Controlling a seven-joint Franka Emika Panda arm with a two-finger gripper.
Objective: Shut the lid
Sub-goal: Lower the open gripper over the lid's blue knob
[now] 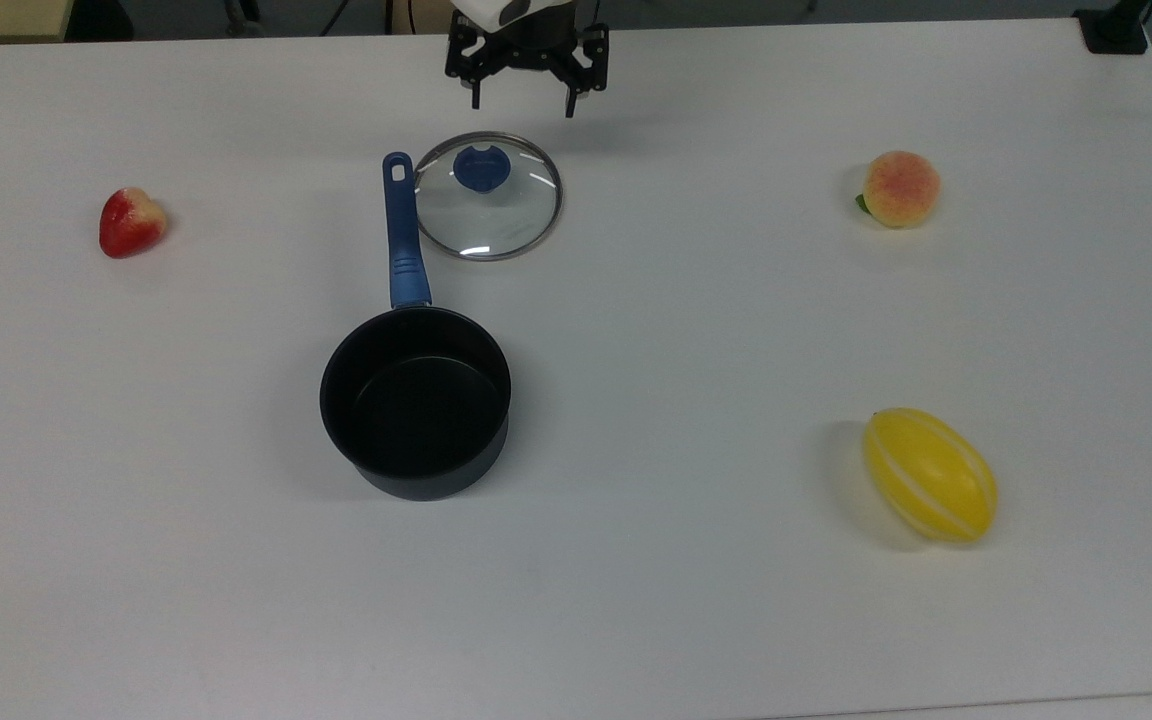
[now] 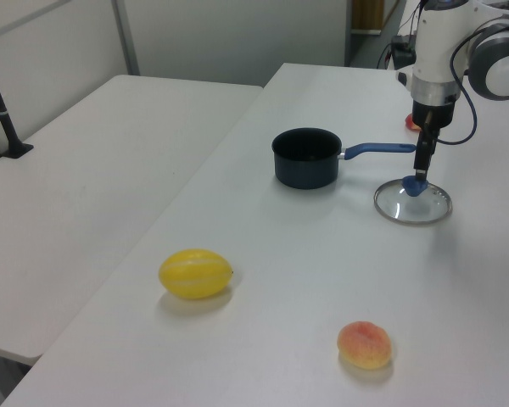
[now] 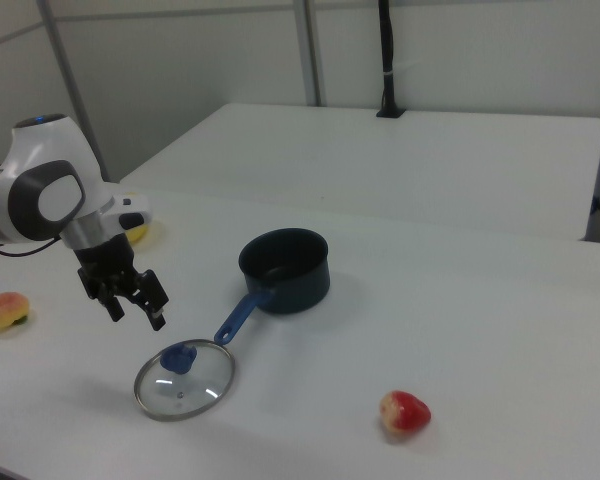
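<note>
My gripper will lower the lid onto the saucepan's round opening [image 2: 307, 145], and the lid will sit flush there, because the lid's metal rim [image 2: 413, 222] looks about as wide as that opening.
The lid [image 1: 492, 208] is round clear glass with a metal rim and a blue knob [image 1: 481, 167]. It lies flat on the white table beside the blue handle of the black saucepan [image 1: 416, 400]. The saucepan stands uncovered and empty. My gripper [image 1: 522, 104] is open and holds nothing. It hangs in the air just past the lid's far edge in the top view. The left view has the gripper [image 2: 422, 166] just above the knob of the lid [image 2: 413, 205]. Seen in the right view, the gripper [image 3: 137, 314] hovers up and to the left of the lid [image 3: 185, 380].
A red strawberry [image 1: 131, 222] lies at the top view's left. A peach [image 1: 900, 188] and a yellow melon [image 1: 930, 488] lie at the top view's right. A second white table [image 2: 93, 170] adjoins in the left view.
</note>
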